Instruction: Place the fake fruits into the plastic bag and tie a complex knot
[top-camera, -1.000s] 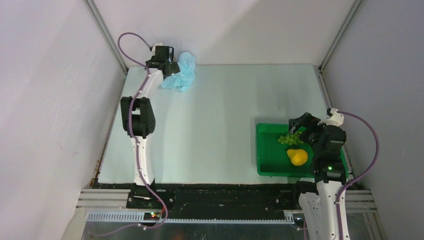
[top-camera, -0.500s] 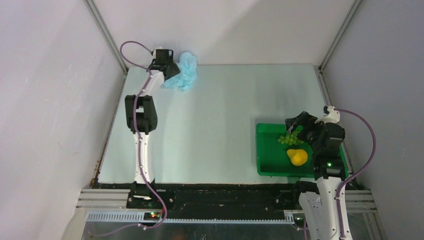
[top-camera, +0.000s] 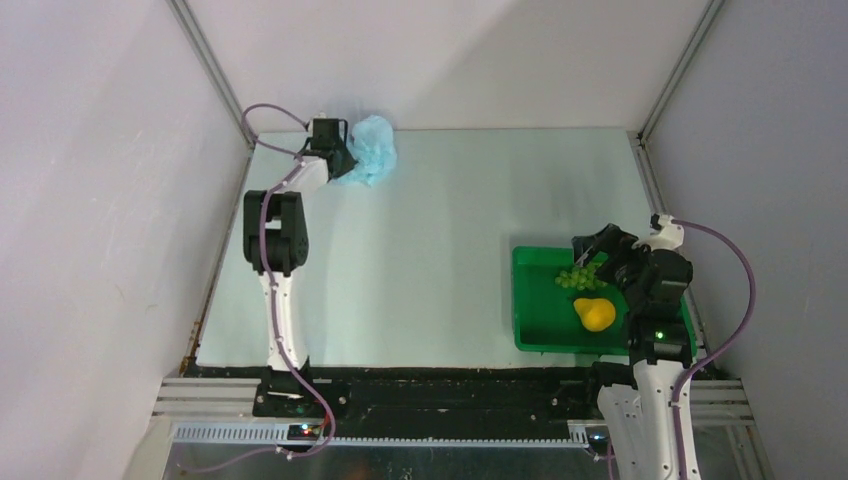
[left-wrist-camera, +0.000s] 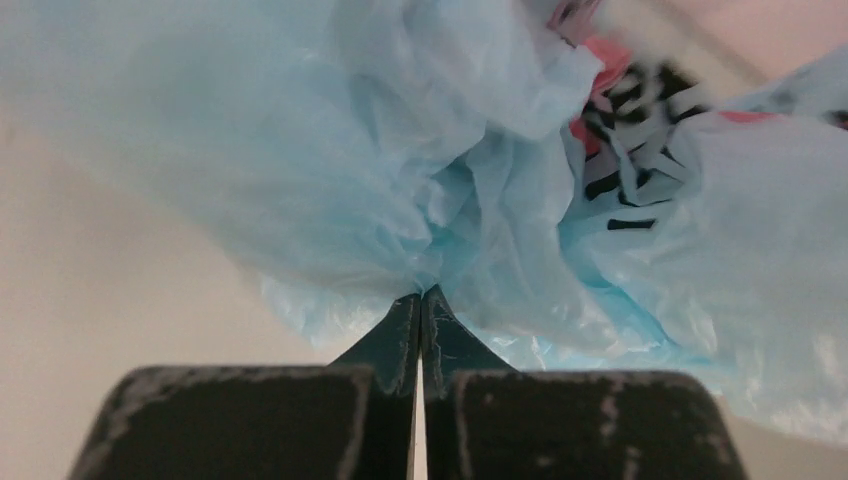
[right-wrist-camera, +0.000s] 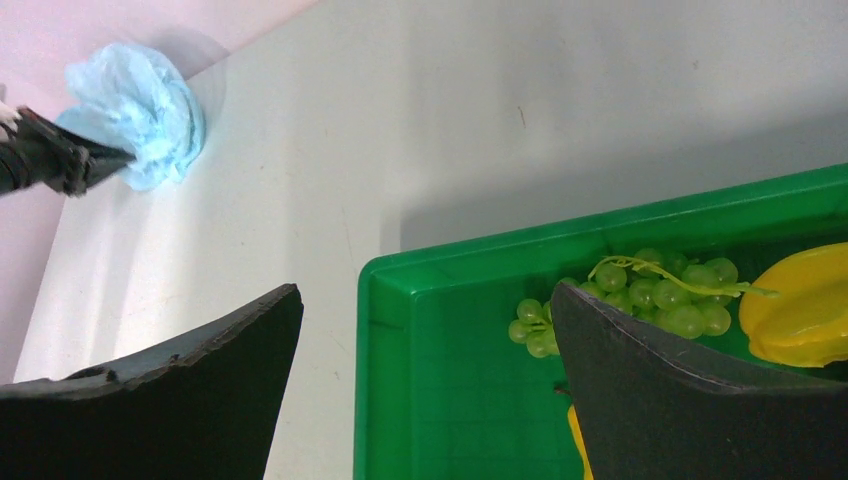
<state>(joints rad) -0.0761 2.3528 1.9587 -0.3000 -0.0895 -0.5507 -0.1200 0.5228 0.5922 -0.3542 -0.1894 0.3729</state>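
I should keep pulling, because my left gripper is pinching a fold of the bag (left-wrist-camera: 422, 266) and the table's middle (top-camera: 420, 265) is clear. I will let go once the bag lies there.
The crumpled light-blue plastic bag (top-camera: 372, 150) lies at the table's far left corner against the back wall. My left gripper (top-camera: 343, 160) reaches into its left side. In the left wrist view the bag (left-wrist-camera: 400, 150) fills the frame, and the left gripper (left-wrist-camera: 420, 297) is shut, with a fold of film pinched at the tips. The green grapes (top-camera: 578, 278) and the yellow fruit (top-camera: 597, 315) lie in the green tray. My right gripper (top-camera: 597, 245) hovers open over the tray's far edge. In the right wrist view the right gripper (right-wrist-camera: 425, 290) is empty, with the grapes (right-wrist-camera: 660, 290) beside its right finger.
The rigid green tray (top-camera: 535, 330) stands at the near right of the pale table, and its rim (right-wrist-camera: 385, 330) shows in the right wrist view. Grey walls close in the back and both sides. The bag (right-wrist-camera: 135, 100) shows far off in that view.
My left gripper has closed from wide open onto the bag's film, and the bag has shifted slightly away from the wall. The right arm has barely moved.
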